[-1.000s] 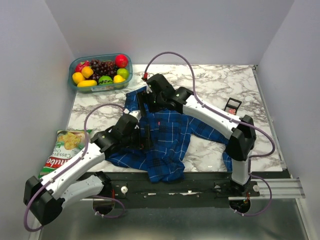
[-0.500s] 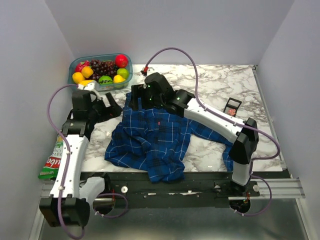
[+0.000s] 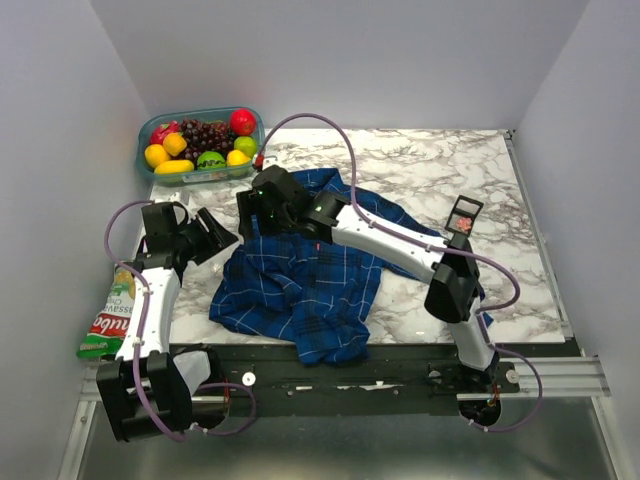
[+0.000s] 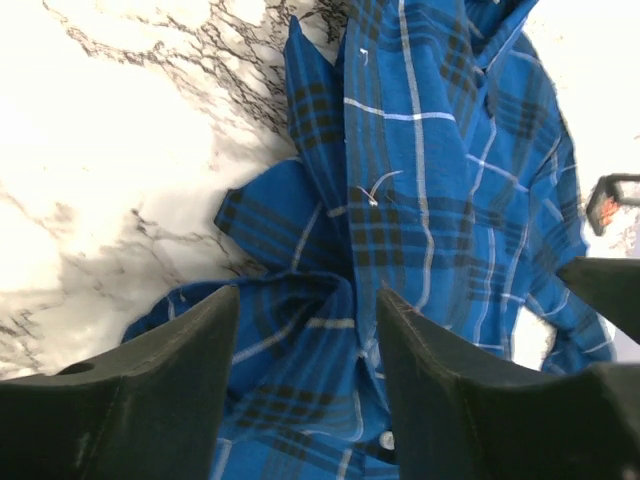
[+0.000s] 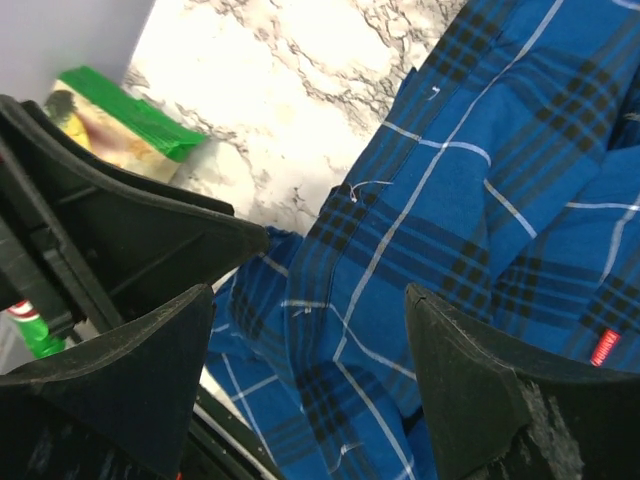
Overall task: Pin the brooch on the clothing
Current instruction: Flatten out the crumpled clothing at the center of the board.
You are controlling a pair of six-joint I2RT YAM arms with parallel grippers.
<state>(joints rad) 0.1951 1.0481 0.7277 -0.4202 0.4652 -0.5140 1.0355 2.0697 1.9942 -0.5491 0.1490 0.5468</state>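
Only one sleeve (image 3: pixel 393 212) sticks out from the shirt, so I should expect to find the other sleeve hidden in the bunched folds (image 3: pixel 268 262) when I pull them open.
The clothing (image 3: pixel 310 285) is a blue plaid shirt lying crumpled on the marble table (image 3: pixel 430 160). The brooch (image 3: pixel 463 219) is a small salmon-red spot in a black case at the right, far from both grippers; the left wrist view shows the right gripper's fingers (image 4: pixel 603 203) at its right edge. My left gripper (image 3: pixel 218 236) is at the shirt's left edge, open, with a bunched fold of the shirt (image 4: pixel 420 200) showing between its fingers (image 4: pixel 150 400). My right gripper (image 3: pixel 249 214) hangs open over the shirt's (image 5: pixel 480 200) upper left part, close to the left gripper (image 5: pixel 150 240).
A clear tub of fruit (image 3: pixel 200 145) stands at the back left. A green snack bag (image 3: pixel 110 315) lies at the table's left edge, and the snack bag (image 5: pixel 115 125) is in the right wrist view too. The right arm (image 3: pixel 390 235) stretches across the shirt.
The left arm swung off the shirt out to the left, then stayed near its left edge with narrower jaws. The right arm reached further left, and the shirt's upper part shifted.
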